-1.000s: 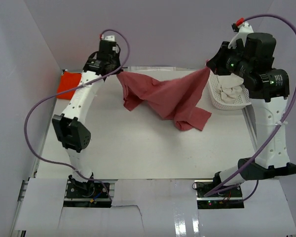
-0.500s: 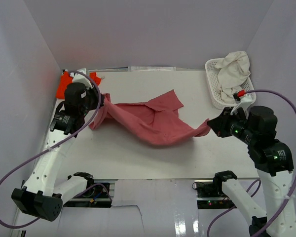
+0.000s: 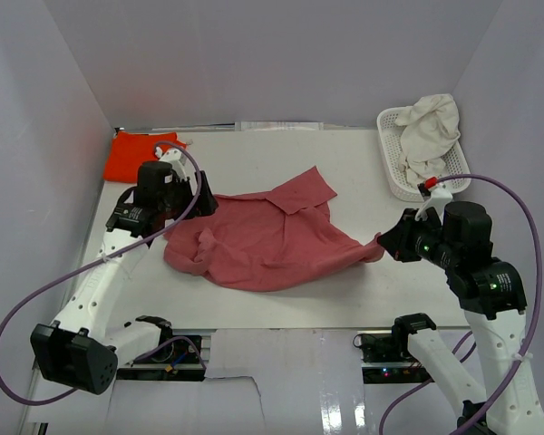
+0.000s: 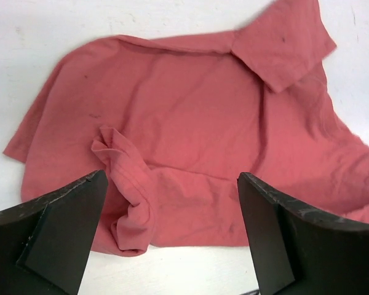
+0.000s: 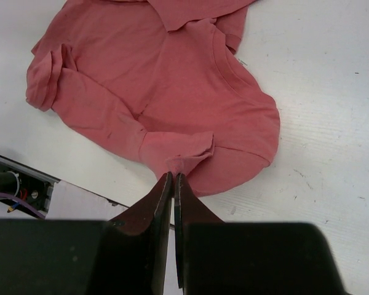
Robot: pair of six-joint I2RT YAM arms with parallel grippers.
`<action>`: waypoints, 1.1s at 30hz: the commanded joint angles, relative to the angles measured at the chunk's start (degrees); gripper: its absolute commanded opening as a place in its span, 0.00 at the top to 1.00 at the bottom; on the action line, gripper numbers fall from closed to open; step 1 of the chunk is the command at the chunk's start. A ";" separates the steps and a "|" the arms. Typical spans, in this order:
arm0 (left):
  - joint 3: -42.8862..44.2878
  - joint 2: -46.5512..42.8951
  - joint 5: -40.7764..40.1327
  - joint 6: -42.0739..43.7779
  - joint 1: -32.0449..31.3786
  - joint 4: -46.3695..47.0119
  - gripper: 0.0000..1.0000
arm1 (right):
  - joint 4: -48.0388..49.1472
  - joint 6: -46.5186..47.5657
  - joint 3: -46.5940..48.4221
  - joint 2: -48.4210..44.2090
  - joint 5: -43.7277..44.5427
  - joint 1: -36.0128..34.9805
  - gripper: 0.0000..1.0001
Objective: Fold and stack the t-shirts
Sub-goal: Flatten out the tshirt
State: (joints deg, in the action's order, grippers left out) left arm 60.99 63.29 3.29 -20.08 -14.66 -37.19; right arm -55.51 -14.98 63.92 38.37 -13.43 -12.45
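Observation:
My gripper is about to lift the bunched fold. The dusty rose-red t-shirt should then open out past the table's near edge, because its back flap lies loosely folded over.
The dusty rose-red t-shirt lies rumpled across the table's middle, one sleeve folded over at the back. My left gripper hangs wide open over the shirt's left edge, holding nothing. In the left wrist view the gripper frames a bunched fold of the shirt. My right gripper is shut on the shirt's right corner. In the right wrist view, the gripper pinches a tuft of the shirt. An orange-red t-shirt lies at the back left. A cream-white t-shirt sits in the basket.
A white lattice basket stands at the back right corner against the wall. White walls close in the table on the left, right and back. The table's near edge runs just below the shirt.
My left gripper has opened and let go of the shirt, whose left side has dropped onto the table in a bunch. One second ago both grippers held it stretched higher, farther back.

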 commanded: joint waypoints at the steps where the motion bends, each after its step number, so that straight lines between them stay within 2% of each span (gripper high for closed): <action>1: 1.33 1.48 7.77 4.68 0.07 -3.68 0.02 | 2.77 -0.14 -0.28 0.39 0.34 0.06 0.92; 3: -0.60 3.50 8.05 5.66 -0.72 -4.55 0.02 | 3.21 -0.05 -2.12 0.48 0.34 0.06 0.92; 11: -2.54 9.22 0.85 6.63 -5.82 -5.70 0.02 | 4.18 0.04 -3.28 1.62 -0.02 0.14 0.92; 17: -5.01 11.15 -7.84 5.31 -7.14 -6.14 0.14 | 4.61 0.04 -3.54 1.62 -0.45 0.14 0.92; 21: -4.30 12.29 -12.24 4.70 -7.14 -6.84 0.18 | 4.88 0.04 -4.33 1.62 -0.89 0.14 0.92; 26: -4.13 16.60 -13.48 3.99 -7.14 -7.02 0.23 | 5.41 0.04 -5.21 1.18 -1.16 0.14 0.92; 29: -3.86 18.62 -12.96 3.99 -7.14 -5.79 0.50 | 6.11 -0.05 -6.09 1.18 -1.07 0.14 0.92; 30: -3.69 19.06 -11.74 3.99 -7.14 -4.74 0.61 | 6.46 -0.13 -6.35 1.35 -0.81 0.14 0.92; 31: -3.51 18.98 -10.94 4.08 -7.14 -3.95 0.83 | 7.42 -0.22 -6.53 1.97 -0.63 0.14 0.92; 33: -2.55 19.24 -9.36 4.43 -7.14 -2.46 0.95 | 8.83 -0.40 -6.35 3.28 -0.02 0.14 0.92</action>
State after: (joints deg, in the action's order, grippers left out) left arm 55.99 83.59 -7.70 -15.99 -21.61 -42.83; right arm -51.46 -14.98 57.52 40.32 -13.67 -12.45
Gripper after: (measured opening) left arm 0.108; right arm 0.083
